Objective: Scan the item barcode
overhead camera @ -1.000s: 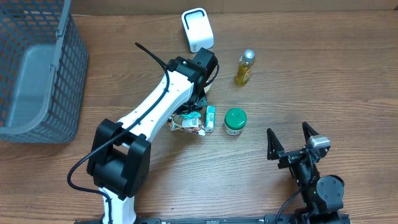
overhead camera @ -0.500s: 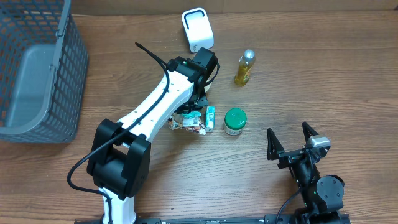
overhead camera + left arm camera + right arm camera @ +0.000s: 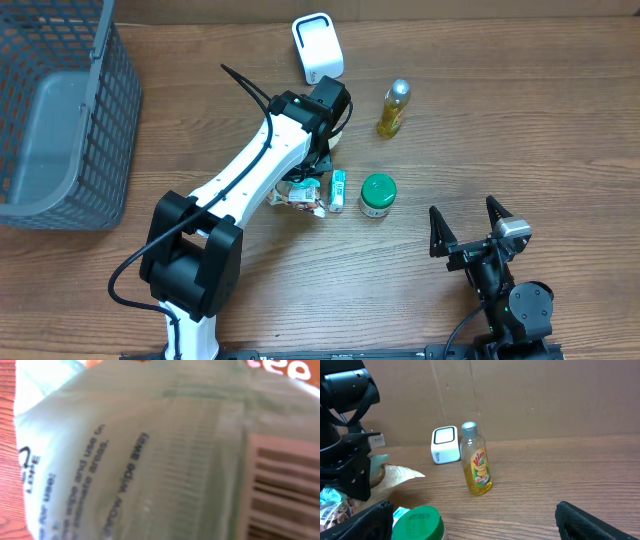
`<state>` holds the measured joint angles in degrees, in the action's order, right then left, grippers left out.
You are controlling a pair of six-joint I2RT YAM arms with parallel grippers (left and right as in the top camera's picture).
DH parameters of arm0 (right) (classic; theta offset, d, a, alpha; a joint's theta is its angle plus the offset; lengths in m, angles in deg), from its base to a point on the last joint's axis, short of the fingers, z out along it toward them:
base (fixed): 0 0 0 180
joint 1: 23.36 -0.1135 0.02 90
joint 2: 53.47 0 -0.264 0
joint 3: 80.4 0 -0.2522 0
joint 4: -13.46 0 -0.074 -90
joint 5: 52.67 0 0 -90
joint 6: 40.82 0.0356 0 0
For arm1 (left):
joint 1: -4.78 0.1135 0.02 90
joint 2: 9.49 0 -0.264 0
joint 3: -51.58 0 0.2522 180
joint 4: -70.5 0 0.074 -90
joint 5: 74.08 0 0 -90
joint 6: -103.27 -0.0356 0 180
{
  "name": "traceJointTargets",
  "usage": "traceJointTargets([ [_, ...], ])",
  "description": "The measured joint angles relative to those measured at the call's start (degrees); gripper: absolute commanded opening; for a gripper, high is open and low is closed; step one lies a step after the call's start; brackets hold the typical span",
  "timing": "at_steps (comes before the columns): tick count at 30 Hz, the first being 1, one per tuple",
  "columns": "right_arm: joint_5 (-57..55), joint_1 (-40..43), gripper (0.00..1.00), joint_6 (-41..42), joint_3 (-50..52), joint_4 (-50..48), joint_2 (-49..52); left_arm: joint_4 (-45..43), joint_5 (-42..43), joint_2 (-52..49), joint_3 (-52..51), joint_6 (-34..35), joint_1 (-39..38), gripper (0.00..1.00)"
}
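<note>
Next, my left gripper lets go of the wipes packet [image 3: 165, 460], takes hold of it lower down and moves it out of the way, toward the basket, because the packet is over the snack wrapper.
A pale green wipes packet [image 3: 150, 450] fills the left wrist view, with printed text on the left and its barcode [image 3: 285, 490] at the right edge. In the right wrist view the packet [image 3: 395, 474] sticks out of my left gripper [image 3: 355, 477], raised off the table. My left gripper [image 3: 315, 165] is shut on it, a little in front of the white scanner [image 3: 318, 47]; its fingers are hidden. My right gripper [image 3: 462, 212] stands open at the table's front right with nothing between its fingers.
A yellow soap bottle [image 3: 392, 108] stands right of the scanner. A green-lidded jar [image 3: 378, 195] and a small teal pack [image 3: 338, 190] sit to the right of the left gripper, and a crumpled snack wrapper [image 3: 300, 197] lies under the left arm. A grey mesh basket [image 3: 60, 110] fills the far left.
The left arm has shifted slightly and the packet beneath it is at about the same height. The right arm has not moved.
</note>
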<state>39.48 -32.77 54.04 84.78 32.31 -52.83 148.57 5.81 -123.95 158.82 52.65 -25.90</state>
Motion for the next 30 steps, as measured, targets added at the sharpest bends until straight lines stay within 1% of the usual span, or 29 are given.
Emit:
traceJointTargets([
  [2, 0.0, 0.0, 1.0, 0.0, 0.0, -0.04, -0.02, -0.85, -0.28, 0.0, -0.79, -0.59, 0.0, 0.11],
  [4, -0.02, 0.0, 1.0, 0.0, 0.0, -0.02, -0.02, -2.73, -0.48, 0.0, -2.32, -0.61, 0.0, 0.17],
  [6, 0.0, 0.0, 1.0, 0.0, 0.0, 0.0, -0.02, -4.74, -0.5, 0.0, -4.37, -0.61, 0.0, 0.28],
  [8, 0.0, 0.0, 1.0, -0.02, 0.0, -0.02, 0.0, -5.86, -0.5, -0.07, -6.1, -0.72, 0.0, 0.34],
  [9, -0.02, 0.0, 1.0, -0.02, 0.0, -0.02, -0.02, -6.12, -0.5, -0.07, -6.71, -0.87, 0.0, 0.41],
  [10, 0.0, 0.0, 1.0, 0.0, 0.0, -0.02, -0.02, -6.32, -0.52, -0.07, -7.15, -1.03, 0.0, 0.5],
  [13, -0.02, 0.0, 1.0, 0.0, 0.0, -0.02, -0.02, -7.02, -0.74, -0.07, -7.43, -1.14, 0.0, 0.63],
  [14, 0.0, 0.0, 1.0, -0.02, 0.0, -0.02, 0.0, -7.19, -0.74, -0.07, -7.43, -1.29, 0.0, 0.7],
  [15, 0.0, 0.0, 1.0, 0.0, 0.0, -0.02, 0.0, -7.21, -0.87, -0.07, -7.43, -1.42, 0.0, 0.81],
  [17, 0.0, 0.0, 1.0, 0.0, 0.0, -0.02, 0.0, -7.21, -0.92, -0.07, -7.43, -1.49, 0.0, 0.92],
  [18, -0.02, 0.0, 1.0, 0.0, 0.0, -0.02, 0.0, -7.23, -0.92, -0.07, -7.43, -1.68, 0.0, 0.99],
  [25, 0.0, 0.0, 1.0, 0.0, 0.0, -0.02, -0.02, -6.64, -1.07, -0.07, -7.04, -2.56, 0.17, 1.0],
  [30, -0.02, 0.0, 1.0, -0.04, 0.0, -0.02, -0.02, -4.48, 0.85, -0.07, -2.86, -5.07, 1.79, 1.0],
])
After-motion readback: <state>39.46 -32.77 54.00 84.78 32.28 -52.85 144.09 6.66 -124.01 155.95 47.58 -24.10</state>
